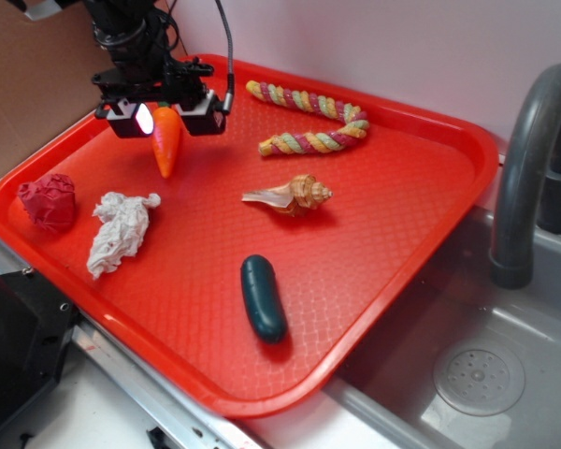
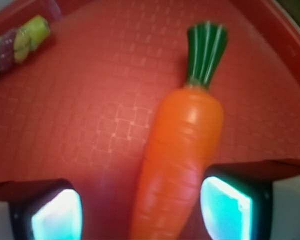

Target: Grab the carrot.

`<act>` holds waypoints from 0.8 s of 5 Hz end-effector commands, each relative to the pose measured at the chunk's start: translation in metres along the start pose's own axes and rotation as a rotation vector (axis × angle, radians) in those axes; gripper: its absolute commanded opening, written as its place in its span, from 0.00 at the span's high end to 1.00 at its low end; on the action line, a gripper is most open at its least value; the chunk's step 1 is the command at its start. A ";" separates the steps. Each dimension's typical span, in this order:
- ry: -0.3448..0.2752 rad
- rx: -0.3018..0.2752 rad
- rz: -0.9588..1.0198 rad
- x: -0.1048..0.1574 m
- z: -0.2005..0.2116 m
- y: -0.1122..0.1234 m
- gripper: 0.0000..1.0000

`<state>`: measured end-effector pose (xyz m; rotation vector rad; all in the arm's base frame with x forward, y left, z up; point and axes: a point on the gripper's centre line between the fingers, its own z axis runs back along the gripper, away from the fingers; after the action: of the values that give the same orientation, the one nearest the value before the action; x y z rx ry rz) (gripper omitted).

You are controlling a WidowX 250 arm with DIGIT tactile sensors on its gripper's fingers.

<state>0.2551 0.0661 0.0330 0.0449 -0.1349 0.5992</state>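
I expect the carrot (image 1: 166, 143) to turn into line with the open fingers when I close my gripper, because the carrot lies slanted (image 2: 171, 182) between them.
The carrot (image 1: 166, 142) is glossy orange with a green stub top and lies on the red tray (image 1: 290, 398) near its far left corner. My gripper (image 1: 165, 118) is lowered over it and stands open, one finger on each side. In the wrist view the carrot (image 2: 182, 150) runs up between the two glowing pads. It lies close against the right pad (image 2: 225, 210), while a wide gap of tray floor separates it from the left pad (image 2: 55, 217). Its pointed tip is hidden below the frame edge, and the green top (image 2: 206, 52) points away.
Also on the tray are a striped rope toy (image 1: 309, 122), a seashell (image 1: 294, 196), a dark green pickle toy (image 1: 262, 297), a crumpled white cloth (image 1: 120, 229) and a crumpled red one (image 1: 49, 201). A grey faucet (image 1: 528, 159) and sink (image 1: 467, 369) stand to the right.
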 end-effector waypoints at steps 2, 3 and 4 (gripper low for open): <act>0.029 -0.062 -0.007 0.015 -0.015 0.000 1.00; 0.050 -0.053 -0.049 0.016 -0.002 0.001 1.00; 0.036 -0.025 -0.085 0.013 0.022 -0.003 1.00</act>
<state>0.2526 0.0632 0.0366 0.0194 -0.0177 0.5168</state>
